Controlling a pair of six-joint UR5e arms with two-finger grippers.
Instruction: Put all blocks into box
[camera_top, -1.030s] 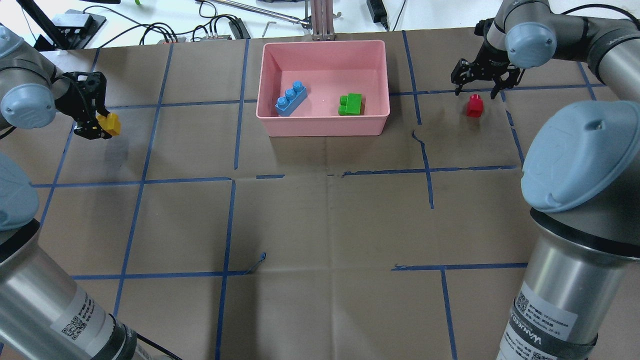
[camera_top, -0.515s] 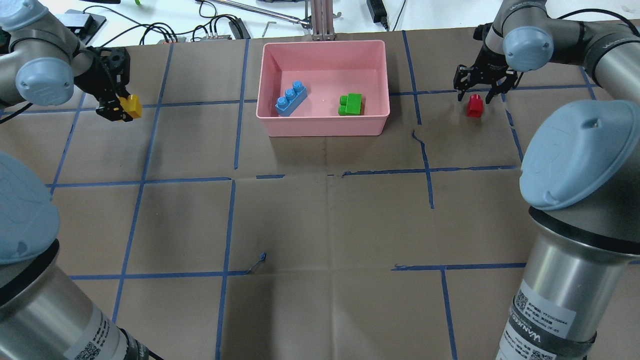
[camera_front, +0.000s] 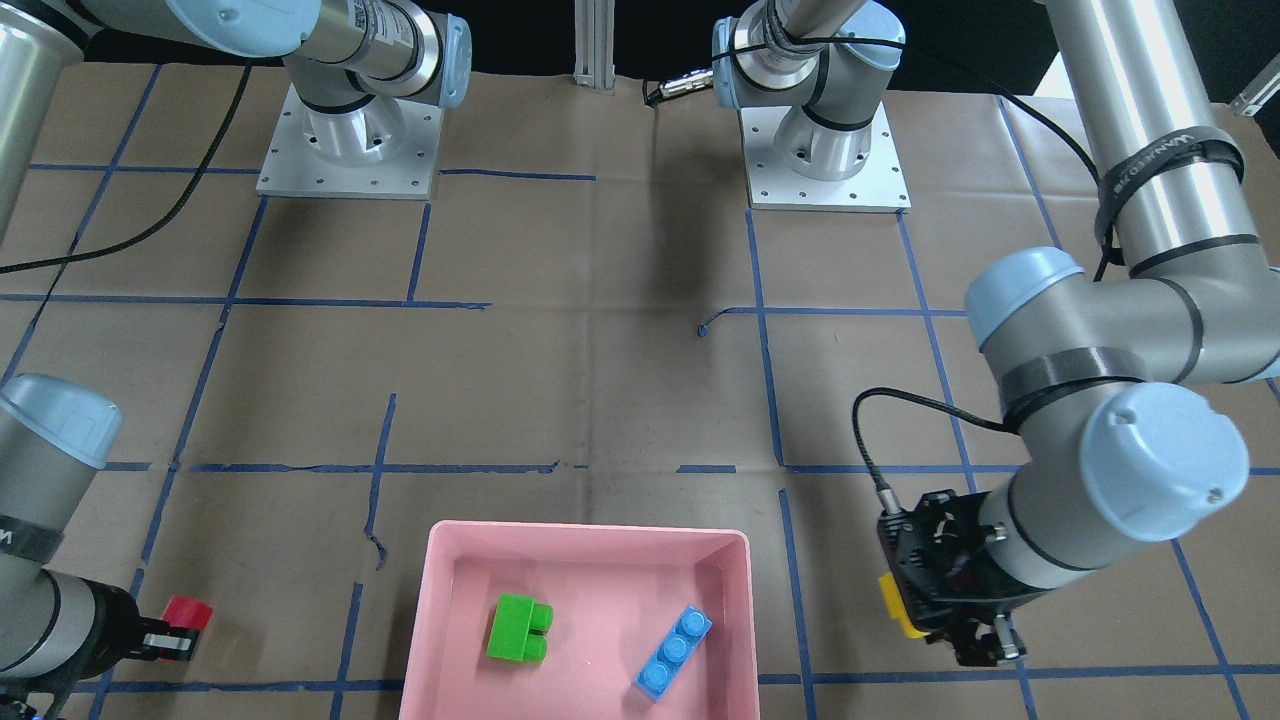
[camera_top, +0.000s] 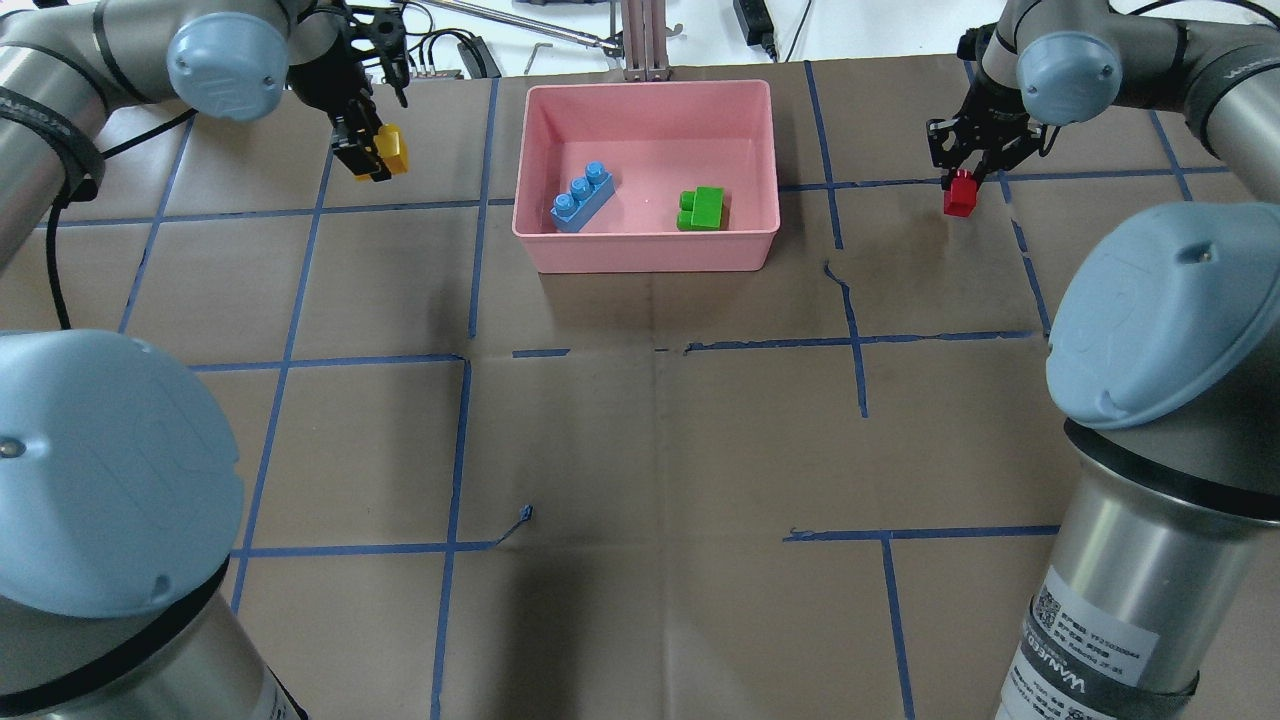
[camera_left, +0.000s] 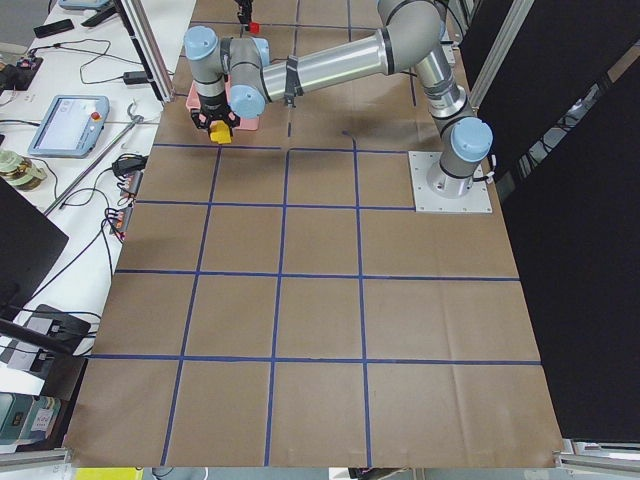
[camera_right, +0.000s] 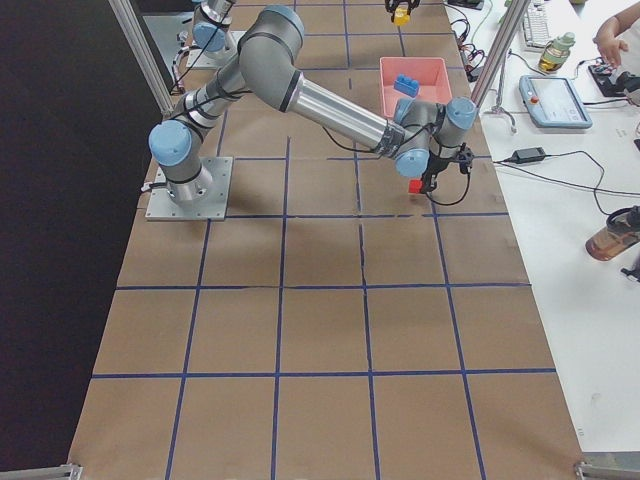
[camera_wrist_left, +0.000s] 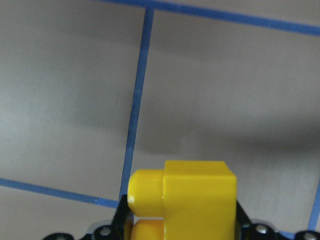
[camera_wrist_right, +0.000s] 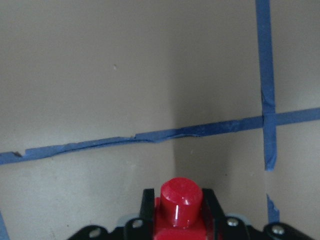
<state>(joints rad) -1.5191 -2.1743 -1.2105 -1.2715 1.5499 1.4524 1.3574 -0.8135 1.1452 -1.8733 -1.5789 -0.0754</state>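
The same pink box is for both the red block and the yellow block, so my left gripper should go in first and my right gripper should wait meanwhile.
The pink box (camera_top: 645, 88) stands at the far middle of the table and holds the long blue block (camera_top: 582, 197) and the green block (camera_top: 703, 209); both also show in the front view, blue (camera_front: 674, 652) and green (camera_front: 518, 627). My left gripper (camera_top: 372, 160) is shut on the yellow block (camera_top: 390, 150) and holds it above the table, left of the box. The left wrist view shows the yellow block (camera_wrist_left: 195, 200) between the fingers. My right gripper (camera_top: 962, 180) is shut on the red block (camera_top: 961, 193), right of the box; the right wrist view shows the red block (camera_wrist_right: 180, 205) between the fingers.
Blue tape lines grid the brown table cover. Cables and tools (camera_top: 440, 55) and a metal post (camera_top: 640, 40) lie beyond the far edge behind the box. The two arm bases (camera_front: 345, 130) stand at the robot's side of the table.
My left gripper has carried the yellow block to the right and farther back, toward the box. My right gripper has come down onto the red block and shut on it.
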